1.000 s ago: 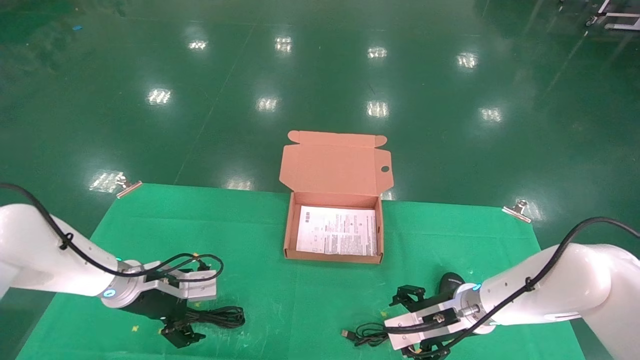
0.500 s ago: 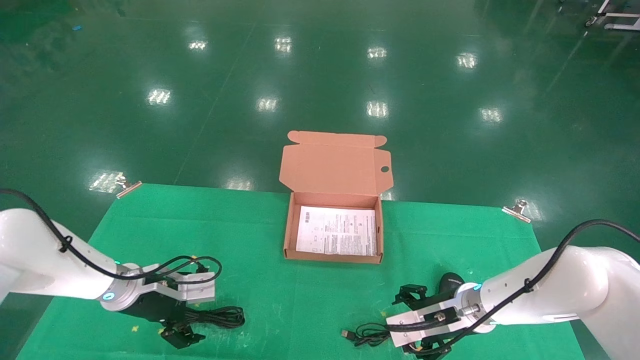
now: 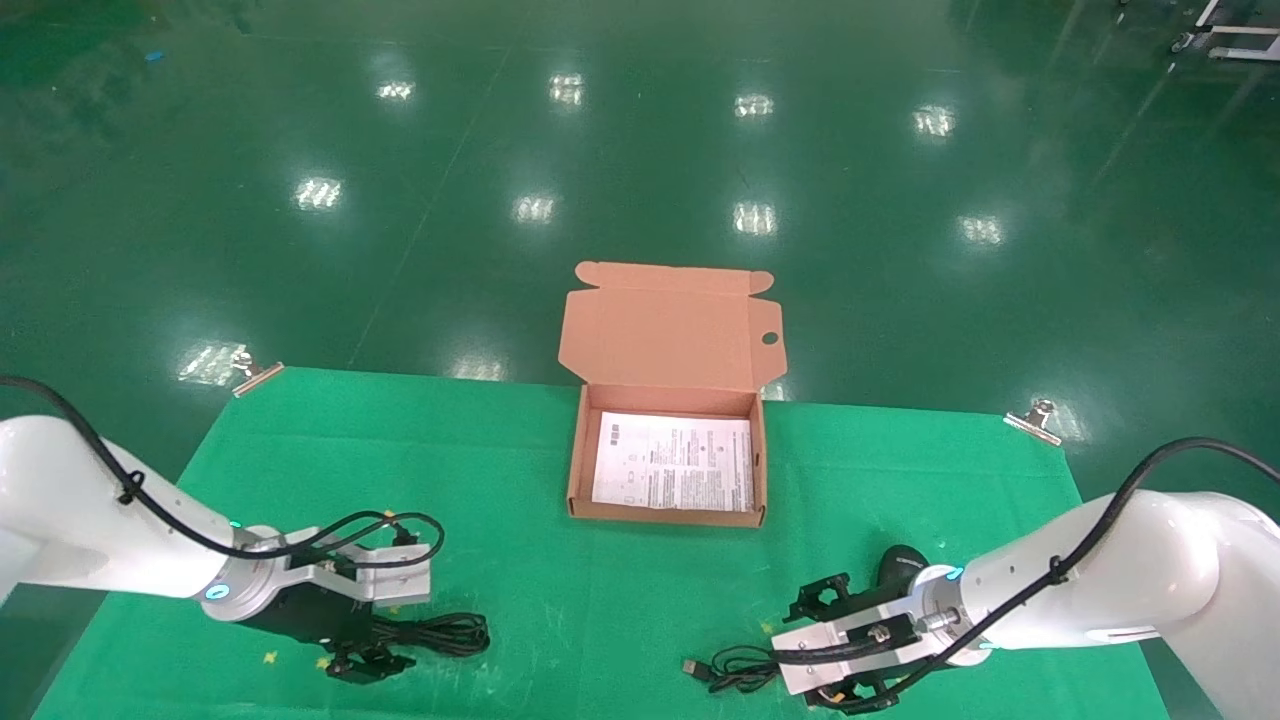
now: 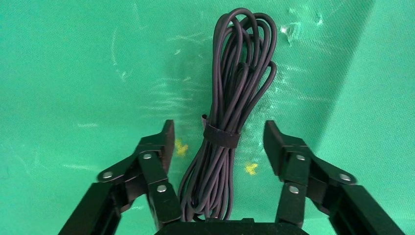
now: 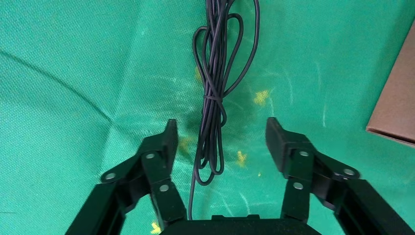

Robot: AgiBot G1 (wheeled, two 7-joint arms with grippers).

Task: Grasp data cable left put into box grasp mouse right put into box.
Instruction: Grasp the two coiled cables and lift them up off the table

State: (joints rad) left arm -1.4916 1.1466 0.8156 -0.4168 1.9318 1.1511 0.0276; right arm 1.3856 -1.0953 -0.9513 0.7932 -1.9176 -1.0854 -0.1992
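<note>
My gripper is going to lift the whole bundle [image 3: 446,634], and the bundle will come up together with its loops still gathered, because a strap [image 4: 221,136] holds the data cable tight at its middle.
The data cable [image 3: 445,634], a black strapped bundle, lies on the green cloth at front left. My left gripper [image 3: 368,645] is open and low over its near end. In the left wrist view the cable [image 4: 244,63] runs between the spread fingers of the left gripper [image 4: 220,131], untouched. The black mouse [image 3: 900,563] sits at front right, partly hidden behind my right wrist. My right gripper [image 3: 814,652] is open over the mouse's thin cord [image 3: 735,670]. In the right wrist view that cord [image 5: 215,98] lies between the fingers of the right gripper [image 5: 220,129]. The box [image 3: 668,515] stands open at centre.
The box lid [image 3: 672,325] stands up behind the box, a white printed sheet [image 3: 672,462] lining the bottom. A box corner [image 5: 396,112] shows in the right wrist view. Metal clips [image 3: 1035,418] hold the cloth at the table's far corners.
My left gripper has sunk lower round the data cable's near end. My right gripper has also dropped slightly toward the mouse cord. Nothing has been taken hold of.
</note>
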